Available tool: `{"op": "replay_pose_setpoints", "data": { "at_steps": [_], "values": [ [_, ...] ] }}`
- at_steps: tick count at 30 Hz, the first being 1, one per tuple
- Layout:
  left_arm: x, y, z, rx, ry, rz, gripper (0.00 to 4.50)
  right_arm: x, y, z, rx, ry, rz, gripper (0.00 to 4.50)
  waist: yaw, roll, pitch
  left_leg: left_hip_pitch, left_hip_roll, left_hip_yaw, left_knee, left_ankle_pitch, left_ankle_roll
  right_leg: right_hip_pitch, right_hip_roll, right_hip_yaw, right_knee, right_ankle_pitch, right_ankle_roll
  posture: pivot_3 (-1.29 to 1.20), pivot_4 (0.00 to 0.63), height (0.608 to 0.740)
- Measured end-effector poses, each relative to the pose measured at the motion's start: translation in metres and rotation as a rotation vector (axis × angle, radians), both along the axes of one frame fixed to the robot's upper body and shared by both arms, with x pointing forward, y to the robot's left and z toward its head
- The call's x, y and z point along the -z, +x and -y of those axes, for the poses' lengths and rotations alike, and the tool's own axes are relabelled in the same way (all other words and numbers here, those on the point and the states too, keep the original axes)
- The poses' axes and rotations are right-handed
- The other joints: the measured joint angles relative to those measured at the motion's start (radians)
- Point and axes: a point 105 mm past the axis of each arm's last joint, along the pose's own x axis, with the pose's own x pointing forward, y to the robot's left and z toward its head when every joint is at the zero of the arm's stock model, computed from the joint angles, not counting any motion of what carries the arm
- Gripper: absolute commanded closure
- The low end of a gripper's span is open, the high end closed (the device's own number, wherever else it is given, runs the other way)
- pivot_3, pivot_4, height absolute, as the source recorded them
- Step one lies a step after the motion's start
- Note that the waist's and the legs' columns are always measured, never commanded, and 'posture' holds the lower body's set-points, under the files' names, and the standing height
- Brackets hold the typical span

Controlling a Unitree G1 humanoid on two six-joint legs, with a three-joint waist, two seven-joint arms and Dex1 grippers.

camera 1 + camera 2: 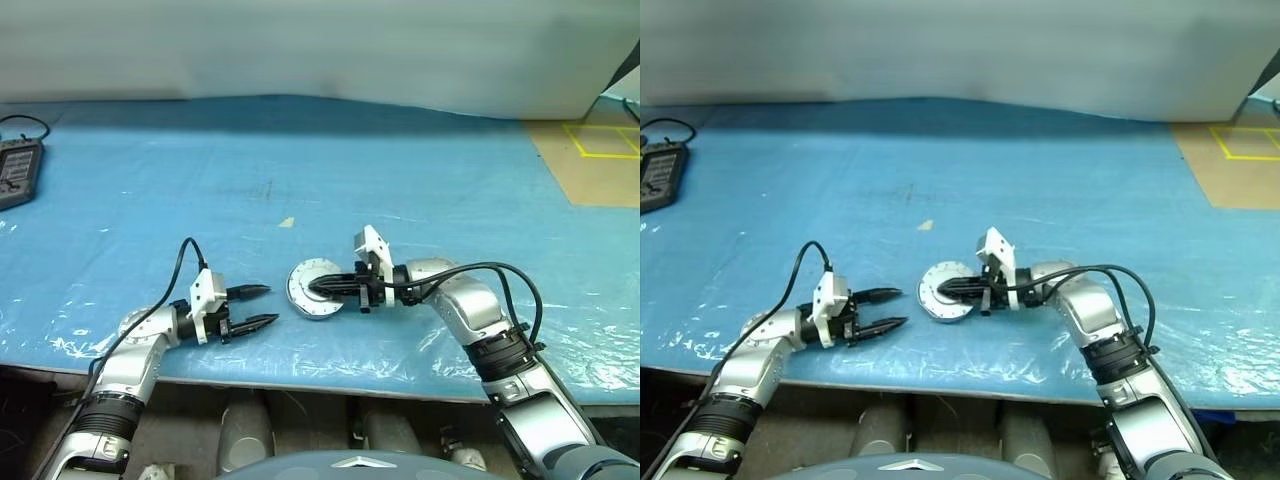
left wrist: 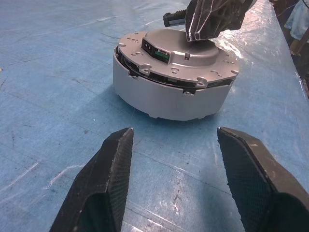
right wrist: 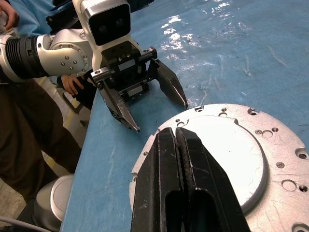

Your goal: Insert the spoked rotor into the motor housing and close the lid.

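Observation:
A gap shows (image 2: 164, 82) between the lid and housing rim, so I need to open my right gripper and hold the boss (image 3: 231, 152) as my left gripper pushes the lid's edge.
The motor housing (image 2: 164, 96) stands as a grey round puck on the blue mat near the front edge. On top of it lies the lid (image 2: 203, 60), smooth face and centre boss up, with a thin dark gap showing between it and the housing rim. My right gripper (image 1: 312, 288) is shut, and its fingers (image 3: 176, 159) lie over the lid's (image 3: 241, 154) boss, coming in from the right. My left gripper (image 1: 272, 304) is open, a short way to the left of the housing and pointing at it, with nothing between its fingers (image 2: 108, 174). The spoked rotor is hidden.
A black device (image 1: 15, 170) with a cable lies at the far left back. A small tan scrap (image 1: 287, 222) sits on the mat behind the housing. Yellow tape (image 1: 600, 140) marks the brown board at the right. A person's hand (image 3: 72, 84) shows beside the table's front edge.

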Motion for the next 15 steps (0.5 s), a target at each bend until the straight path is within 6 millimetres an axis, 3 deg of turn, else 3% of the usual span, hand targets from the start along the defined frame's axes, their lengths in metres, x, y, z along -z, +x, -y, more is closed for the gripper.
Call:
{"op": "replay_pose_setpoints", "data": {
  "at_steps": [8,12,15],
  "values": [
    [0.000,0.000,0.000,0.002,-0.001,-0.001,1.59,-0.004,0.010,0.001,0.092,0.066,0.049,4.46,-0.001,0.000,0.000,0.001,0.000,0.000,0.000,-0.002,0.003,0.000,0.000,0.001,0.000,0.000,0.000,0.00,0.150,0.740],
    [0.000,0.000,0.000,0.006,-0.001,-0.003,1.59,-0.012,0.018,0.008,0.136,0.066,0.122,3.65,-0.001,0.000,0.000,-0.001,0.000,0.000,-0.001,-0.001,0.002,-0.001,0.000,0.000,-0.001,0.000,0.000,0.00,0.150,0.740],
    [-0.001,0.001,0.001,0.014,-0.001,0.002,1.59,-0.014,0.020,0.012,0.135,0.042,0.163,2.59,-0.001,0.000,0.000,-0.001,0.000,0.000,-0.001,0.000,-0.001,-0.001,0.000,0.000,-0.001,0.000,0.000,0.00,0.150,0.740]
  ]
}}
